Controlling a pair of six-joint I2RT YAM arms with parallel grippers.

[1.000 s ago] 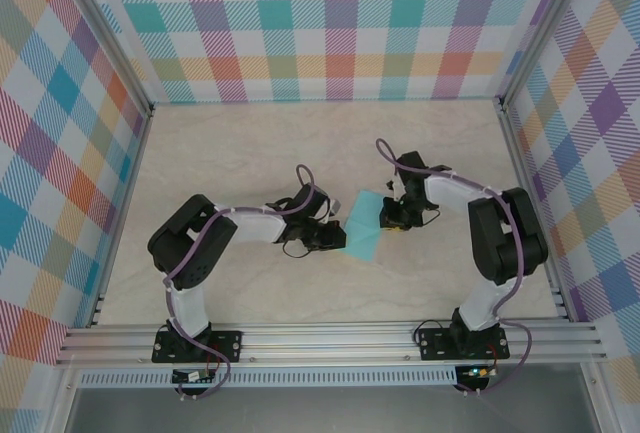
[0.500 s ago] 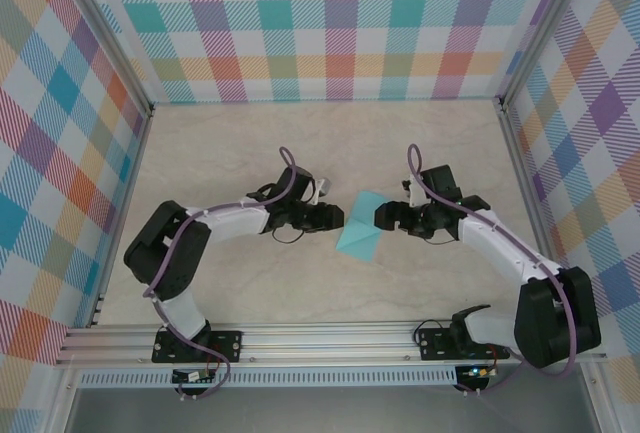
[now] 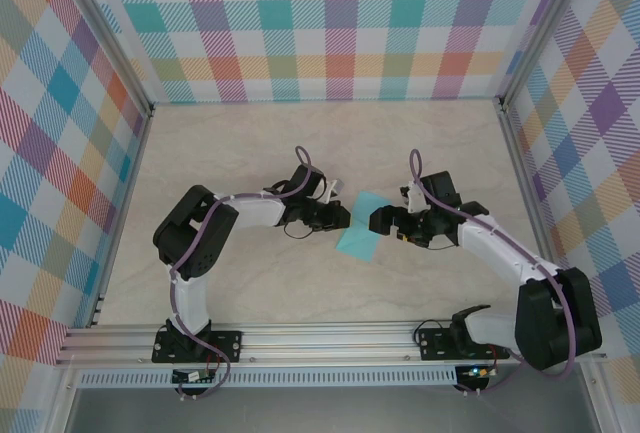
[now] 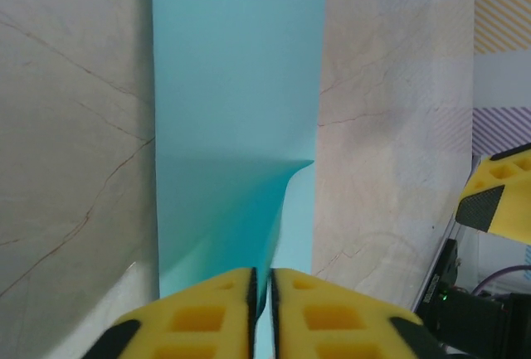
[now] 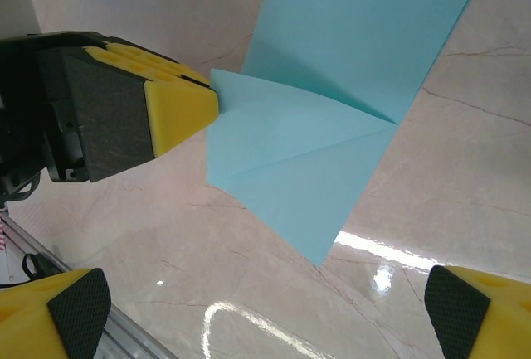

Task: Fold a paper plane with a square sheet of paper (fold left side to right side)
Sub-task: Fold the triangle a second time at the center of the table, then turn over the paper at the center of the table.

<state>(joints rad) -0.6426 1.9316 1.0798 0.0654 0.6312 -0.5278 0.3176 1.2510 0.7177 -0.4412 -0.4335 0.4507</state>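
The turquoise sheet of paper (image 5: pixel 365 36) will curve up and follow when I lift, because the bowed flap (image 5: pixel 286 123) is still joined to it at the flap's edge.
The turquoise sheet of paper (image 3: pixel 362 225) lies mid-table as a folded strip, with one flap raised off the layer beneath. My left gripper (image 3: pixel 342 217) is at its left edge. In the left wrist view the yellow jaws (image 4: pixel 263 293) are shut on that raised edge of the paper (image 4: pixel 236 85). The right wrist view shows the left arm's yellow fingers (image 5: pixel 178 106) pinching the flap's corner on the paper (image 5: pixel 332 102). My right gripper (image 3: pixel 378 219) hovers at the paper's right side. It is open (image 5: pixel 265 317), its fingertips wide apart with nothing between them.
The tabletop (image 3: pixel 250 143) is pale marble-patterned, walled by plaid panels on three sides. An aluminium rail (image 3: pixel 330 338) with both arm bases runs along the near edge. A yellow right fingertip (image 4: pixel 498 193) shows at the edge of the left wrist view.
My left gripper opened briefly and shut again on the paper's edge. The right gripper opened wide and its arm rose higher above the table.
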